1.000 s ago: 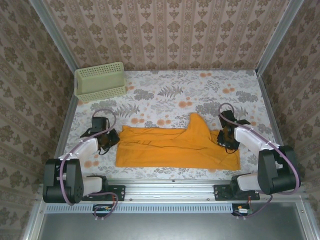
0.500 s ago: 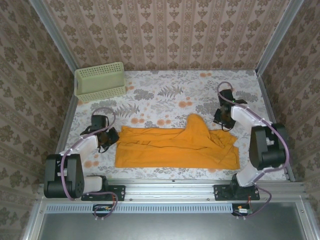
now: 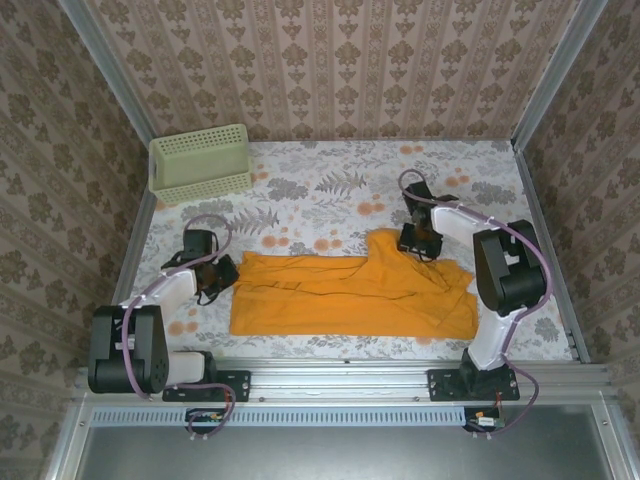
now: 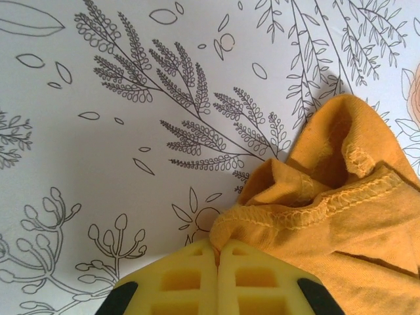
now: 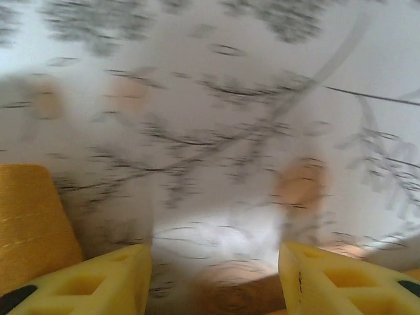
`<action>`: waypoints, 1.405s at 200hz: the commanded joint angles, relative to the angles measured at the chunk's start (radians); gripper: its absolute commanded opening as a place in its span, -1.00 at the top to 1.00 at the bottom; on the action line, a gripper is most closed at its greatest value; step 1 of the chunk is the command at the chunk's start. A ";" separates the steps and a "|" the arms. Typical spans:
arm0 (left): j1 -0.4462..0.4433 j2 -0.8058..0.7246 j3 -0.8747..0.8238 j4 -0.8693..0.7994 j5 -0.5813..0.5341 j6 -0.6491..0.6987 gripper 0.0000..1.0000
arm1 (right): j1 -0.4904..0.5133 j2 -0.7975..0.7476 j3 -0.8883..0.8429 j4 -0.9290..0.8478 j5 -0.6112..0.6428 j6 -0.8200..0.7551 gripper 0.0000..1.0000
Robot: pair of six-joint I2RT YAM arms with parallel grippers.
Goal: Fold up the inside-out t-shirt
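Observation:
The shirt's flap is outside the open fingers of the robot's right gripper, so the right gripper should swing back to the flap's peak, pinch it and pull it outward.
The inside-out t-shirt lies as a long orange-yellow band across the near part of the table, with one flap rising to a peak right of the middle. My left gripper is at the shirt's left end, shut on the stitched hem; in the left wrist view the hem bunches right at the closed jaws. My right gripper hangs just right of the peak, open with nothing between its fingers. In the blurred right wrist view the gripper is over bare tablecloth, with orange cloth beside its left finger.
A pale green mesh basket stands at the back left corner. The flowered tablecloth is bare behind the shirt. Patterned walls close in the table on three sides, and a metal rail runs along the near edge.
My right gripper has swung from the shirt's right end back and left to beside the raised peak, its jaws spreading wider. The left gripper and the shirt's left end have stayed put.

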 commanded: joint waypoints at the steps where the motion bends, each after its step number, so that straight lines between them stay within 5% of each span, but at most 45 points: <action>1: -0.015 0.009 0.028 0.005 0.009 0.013 0.96 | 0.085 0.005 0.076 -0.044 0.014 -0.029 -0.12; 80: -0.024 0.011 0.029 -0.006 -0.003 0.023 0.96 | 0.345 -0.091 -0.023 -0.152 0.183 -0.034 -0.21; 118: -0.024 0.014 0.035 -0.010 -0.011 0.031 0.96 | 0.343 -0.214 -0.073 -0.142 0.153 -0.080 -0.06; 155: -0.024 0.011 0.032 -0.010 -0.014 0.031 0.96 | 0.252 -0.293 -0.041 -0.079 0.100 -0.114 -0.19; 188: -0.024 0.005 0.030 -0.010 -0.014 0.033 0.96 | 0.143 -0.174 0.044 -0.027 0.022 -0.155 -0.21; 249: -0.024 0.003 0.026 -0.014 -0.020 0.035 0.96 | 0.169 0.049 0.143 0.022 -0.080 -0.194 -0.22; 281: -0.022 0.009 0.027 -0.014 -0.021 0.039 0.96 | 0.190 0.090 0.147 0.019 -0.075 -0.183 0.06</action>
